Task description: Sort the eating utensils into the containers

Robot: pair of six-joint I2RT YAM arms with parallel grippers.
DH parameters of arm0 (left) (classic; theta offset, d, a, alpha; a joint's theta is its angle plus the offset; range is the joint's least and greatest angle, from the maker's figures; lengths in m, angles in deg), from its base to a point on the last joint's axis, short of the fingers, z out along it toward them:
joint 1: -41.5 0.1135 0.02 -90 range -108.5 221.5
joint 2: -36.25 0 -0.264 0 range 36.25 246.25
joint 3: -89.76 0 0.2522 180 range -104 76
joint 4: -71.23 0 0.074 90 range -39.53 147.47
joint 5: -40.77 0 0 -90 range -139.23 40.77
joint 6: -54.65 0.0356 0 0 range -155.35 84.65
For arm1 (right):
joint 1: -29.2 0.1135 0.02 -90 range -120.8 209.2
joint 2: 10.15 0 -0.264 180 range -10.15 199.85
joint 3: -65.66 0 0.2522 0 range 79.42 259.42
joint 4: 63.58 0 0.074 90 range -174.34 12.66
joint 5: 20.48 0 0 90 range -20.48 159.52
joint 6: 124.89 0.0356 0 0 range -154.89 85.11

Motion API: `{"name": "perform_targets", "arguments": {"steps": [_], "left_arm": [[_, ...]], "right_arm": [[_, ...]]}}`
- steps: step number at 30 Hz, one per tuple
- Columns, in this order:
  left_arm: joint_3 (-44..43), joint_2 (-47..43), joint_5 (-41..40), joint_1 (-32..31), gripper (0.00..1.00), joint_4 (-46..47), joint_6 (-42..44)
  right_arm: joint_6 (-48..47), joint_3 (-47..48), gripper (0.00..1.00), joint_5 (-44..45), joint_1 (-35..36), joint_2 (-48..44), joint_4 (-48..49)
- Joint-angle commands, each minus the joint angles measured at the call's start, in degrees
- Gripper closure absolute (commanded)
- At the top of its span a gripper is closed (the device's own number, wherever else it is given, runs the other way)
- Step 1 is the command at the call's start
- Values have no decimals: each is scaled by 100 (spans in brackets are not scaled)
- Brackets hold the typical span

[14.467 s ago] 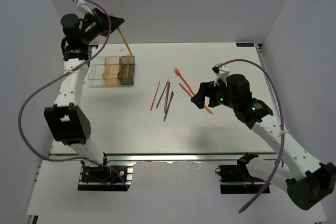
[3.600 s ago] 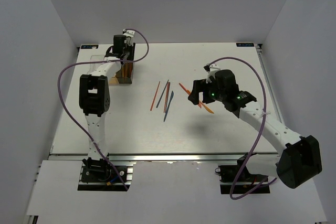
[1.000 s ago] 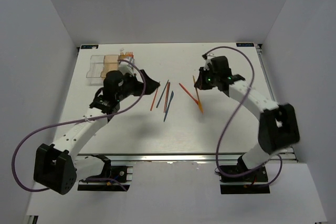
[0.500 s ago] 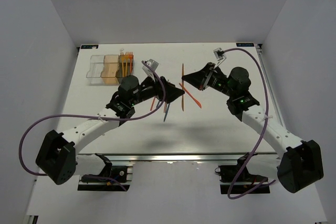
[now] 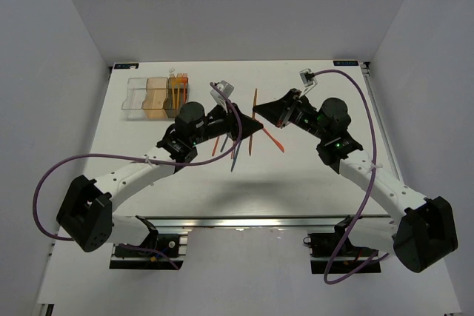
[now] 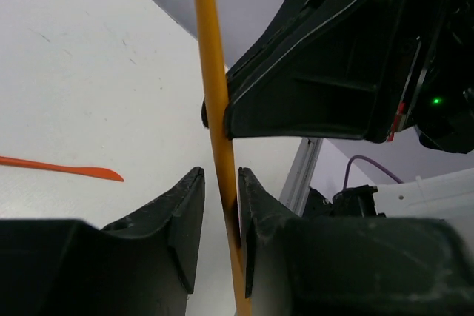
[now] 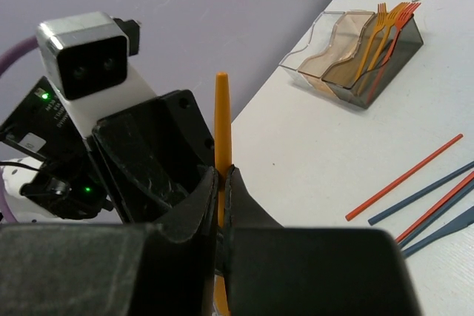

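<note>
The containers (image 5: 155, 98) are far from my right gripper, so it should pass the orange stick to my left gripper and go get the orange-red knife (image 5: 274, 140).
An orange stick (image 5: 255, 98) runs front to back above the table's middle, with my right gripper (image 5: 261, 115) shut on it; its jaws pinch the orange stick (image 7: 222, 112) in the right wrist view. My left gripper (image 5: 255, 128) meets it from the left. Its fingers straddle the orange stick (image 6: 211, 72): one pad touches, and a sliver of gap shows at the other. The containers (image 5: 141, 98) stand at the back left, and the dark one holds orange forks (image 5: 178, 88). Loose red and blue utensils (image 5: 235, 147) lie under the grippers.
An orange-red knife (image 5: 272, 139) lies on the table right of the grippers, also seen as the orange-red knife (image 6: 67, 169) in the left wrist view. Red and blue sticks (image 7: 415, 177) lie in front of the containers (image 7: 348, 64). Both arms cross over the table's middle.
My left gripper swung from beside the containers to the middle and narrowed its jaws round the stick. My right gripper lifted the stick and carried it left to meet it.
</note>
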Motion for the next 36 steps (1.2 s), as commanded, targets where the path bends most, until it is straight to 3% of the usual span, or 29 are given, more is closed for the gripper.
{"name": "perform_targets", "arguments": {"steps": [1,6,9,10,11,12,13,17,18,20,23,27,28,31,36], "left_arm": [[-333,-191,-161,0,65,-235,232],[-518,-86,-319,0,100,-631,382],[-562,-86,-626,9,100,-789,478],[-632,-147,-1123,0,100,-1085,548],[-693,-165,-1424,9,100,-1297,827],[-790,-182,-1758,35,100,-1569,1022],[-886,-174,-2509,70,100,-2085,1198],[-1754,351,-3780,850,100,-3529,1779],[-1879,467,-3843,1340,100,-3679,1866],[-2265,922,-4306,1730,100,-3865,2244],[-2871,1659,-4687,2388,100,-3769,2903],[-3635,2391,-4067,3039,100,-3479,3177],[-3769,2706,-3951,3093,100,-3427,3595],[-4365,3330,-4029,3181,100,-3575,4115],[-4675,3851,-3687,3498,100,-3400,4187]], "right_arm": [[-63,122,100,181,61,6,116],[-151,219,100,128,122,111,37],[-195,237,100,102,122,129,2],[-239,228,88,111,122,103,-59],[-317,254,67,320,88,77,-173],[-396,316,15,478,44,7,-409],[-467,395,11,628,-44,-29,-690],[-591,554,11,1243,-1192,-222,-2200],[-599,467,11,1253,-1396,-283,-2344],[-678,326,11,1192,-1844,-511,-2555],[-959,123,11,1096,-1952,-731,-2722],[-1118,-184,11,762,-1952,-890,-2732],[-1170,-289,11,735,-1952,-925,-2758],[-1241,-456,11,446,-1943,-1013,-2749],[-1346,-563,11,225,-1943,-1101,-2811]]}}
